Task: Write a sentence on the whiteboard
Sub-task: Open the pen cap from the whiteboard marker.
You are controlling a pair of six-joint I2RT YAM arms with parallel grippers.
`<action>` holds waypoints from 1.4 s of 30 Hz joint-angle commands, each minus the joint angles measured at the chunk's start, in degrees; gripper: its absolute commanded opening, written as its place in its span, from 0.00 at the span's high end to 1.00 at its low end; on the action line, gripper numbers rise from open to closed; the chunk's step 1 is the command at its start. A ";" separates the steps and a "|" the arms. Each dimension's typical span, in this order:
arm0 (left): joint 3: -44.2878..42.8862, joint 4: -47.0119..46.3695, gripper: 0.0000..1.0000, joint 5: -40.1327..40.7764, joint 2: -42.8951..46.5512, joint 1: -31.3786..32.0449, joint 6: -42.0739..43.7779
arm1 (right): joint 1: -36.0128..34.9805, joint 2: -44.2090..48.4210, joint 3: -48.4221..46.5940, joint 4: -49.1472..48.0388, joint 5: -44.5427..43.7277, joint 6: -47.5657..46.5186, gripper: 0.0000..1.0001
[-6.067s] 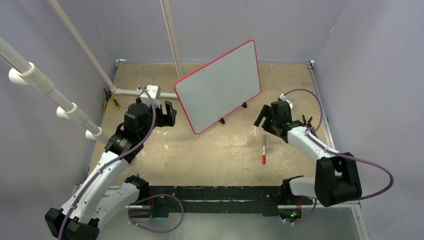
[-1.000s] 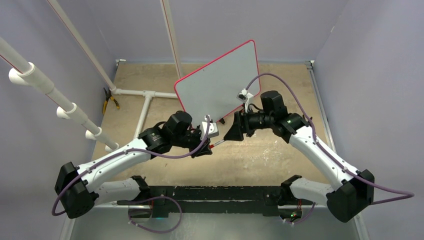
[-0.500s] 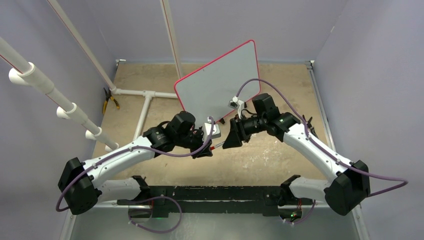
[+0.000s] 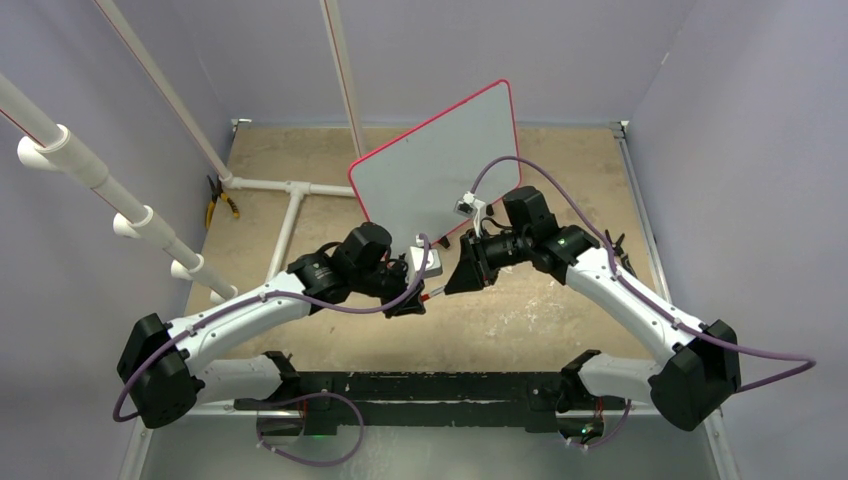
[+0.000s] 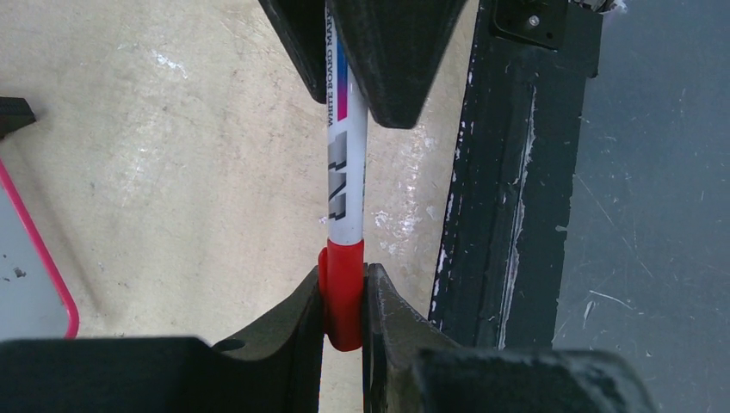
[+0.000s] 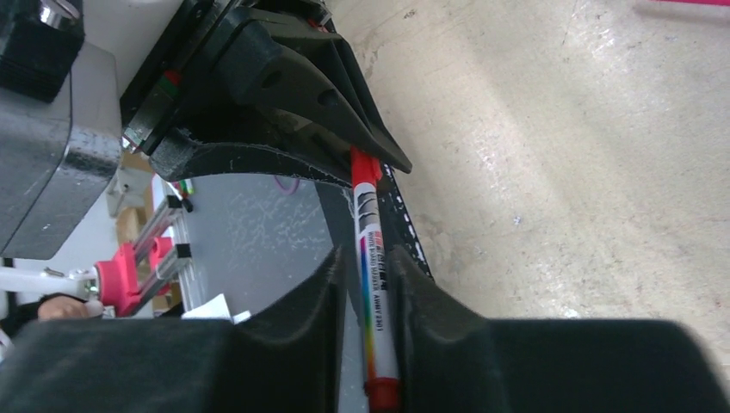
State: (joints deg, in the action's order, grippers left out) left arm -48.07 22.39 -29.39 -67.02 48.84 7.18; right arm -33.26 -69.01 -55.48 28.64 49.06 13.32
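The red cap (image 5: 345,288) is over the marker's tip, so my left gripper should move back with the cap while my right gripper pulls the marker's printed body (image 5: 346,185) away before writing.
The whiteboard (image 4: 440,170) leans upright at the back of the table, red-rimmed, its grey-white face bare; the sentence is out of view. One corner of the whiteboard (image 5: 26,275) shows in the left wrist view. In front of it, both grippers meet on a white marker (image 4: 433,292) held above the table. My left gripper (image 4: 415,298) (image 5: 343,297) is shut on the marker's red cap (image 5: 342,288). My right gripper (image 4: 455,280) (image 6: 366,292) is shut on the marker's printed barrel (image 6: 372,284), facing the left one. The barrel (image 5: 344,172) spans the short gap between them.
A white pipe frame (image 4: 290,190) lies at the back left, with yellow-handled pliers (image 4: 215,205) beside it. The black base rail (image 4: 430,385) (image 5: 508,172) runs along the near edge, in front of the held marker. Pale walls close the table in.
Over the last few seconds my right arm closed on the marker, lifted it and carried it left to my left gripper. Six seconds ago the marker lay on the table with both arms apart.
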 commanded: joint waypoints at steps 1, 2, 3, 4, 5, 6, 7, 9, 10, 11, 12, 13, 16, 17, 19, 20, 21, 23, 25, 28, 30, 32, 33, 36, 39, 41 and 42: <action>-0.18 -0.32 1.00 -1.58 0.04 0.22 1.25 | -0.42 0.96 0.02 -2.19 1.81 0.45 0.82; -0.07 -0.45 1.00 -1.74 0.09 0.21 1.38 | -0.41 1.10 0.10 -2.40 1.83 0.43 0.90; 0.11 -0.64 1.00 -1.74 0.20 0.25 1.35 | -0.45 1.30 -0.01 -2.40 1.64 0.39 0.99; 0.42 -0.98 1.00 -1.54 0.34 0.21 1.41 | -0.43 1.44 -0.24 -2.07 1.14 0.20 1.00; 0.71 -1.23 1.00 -1.08 0.58 0.30 1.53 | -0.44 1.63 -0.77 -1.34 0.41 -0.17 1.00; 1.09 -1.45 1.00 -0.47 0.91 0.30 1.83 | -0.41 1.87 -1.43 -0.31 -0.32 -0.71 1.00; 1.52 -1.74 1.00 0.47 1.30 0.39 2.05 | -0.46 2.25 -1.99 1.00 -0.78 -1.28 1.00; 2.12 -1.93 1.00 2.56 2.45 0.46 2.66 | -0.46 3.47 -3.05 3.88 -1.19 -1.89 1.00; 2.51 -2.14 1.00 3.04 3.10 0.47 2.93 | -0.42 4.42 -3.39 5.14 -1.29 -1.30 1.00; 2.81 -2.36 1.00 3.45 3.73 0.47 3.27 | -0.46 5.48 -3.69 5.73 -2.27 -0.54 1.00; 3.29 -2.55 1.00 3.68 4.28 0.50 3.54 | -0.44 6.54 -3.88 5.74 -2.94 0.58 1.00; 3.64 -2.87 1.00 3.79 4.88 0.47 3.82 | -0.39 7.54 -4.22 5.90 -3.57 1.26 1.00; 4.24 -3.29 1.00 4.18 5.86 0.52 4.32 | -0.32 8.93 -6.15 8.63 -4.03 0.65 1.00; 4.36 -3.32 1.00 4.43 6.00 0.52 4.41 | -0.40 9.13 -6.84 9.81 -4.57 0.42 1.00; 4.48 -3.24 1.00 4.97 6.03 0.48 4.58 | -0.35 9.32 -8.27 12.36 -5.95 -0.49 1.00; 4.48 -3.16 1.00 5.22 6.03 0.47 4.69 | -0.32 9.52 -8.99 13.57 -6.72 -1.06 1.00; 4.48 -3.15 1.00 5.48 6.03 0.48 4.80 | -0.32 9.70 -9.82 14.79 -7.50 -1.58 1.00; 4.54 -3.15 1.00 6.08 6.11 0.49 4.99 | -0.40 10.13 -11.47 16.93 -8.75 -2.39 1.00; 4.65 -3.06 1.00 6.62 6.12 0.52 5.12 | -0.38 10.87 -12.52 17.86 -8.78 -2.52 1.00; 5.12 -3.14 1.00 8.08 6.44 0.52 5.26 | -0.36 12.18 -13.55 18.55 -9.21 -2.50 1.00; 5.30 -3.06 1.00 9.40 6.62 0.48 5.45 | -0.35 13.18 -13.62 18.96 -10.49 -2.59 1.00; 5.59 -3.14 1.00 10.64 6.68 0.48 5.54 | -0.37 13.99 -13.31 19.14 -10.87 -2.60 1.00; 5.69 -3.19 1.00 11.10 6.80 0.47 5.56 | -0.39 14.47 -13.10 19.24 -11.05 -2.60 1.00; 5.80 -3.21 1.00 12.47 6.81 0.49 5.63 | -0.36 15.44 -13.06 19.55 -12.35 -2.68 1.00; 6.04 -3.06 1.00 14.64 7.16 0.47 5.91 | -0.44 16.57 -13.07 19.69 -13.24 -2.93 1.00; 6.43 -3.13 1.00 15.95 7.92 0.43 6.00 | -0.51 17.21 -13.07 19.78 -13.65 -2.99 1.00; 6.59 -3.22 1.00 16.43 8.22 0.39 6.10 | -0.57 17.38 -13.15 19.86 -13.90 -3.03 1.00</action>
State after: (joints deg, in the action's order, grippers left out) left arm -45.17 7.49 -24.71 -59.83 51.59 11.84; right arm -34.22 -56.29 -65.34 42.63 35.79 11.46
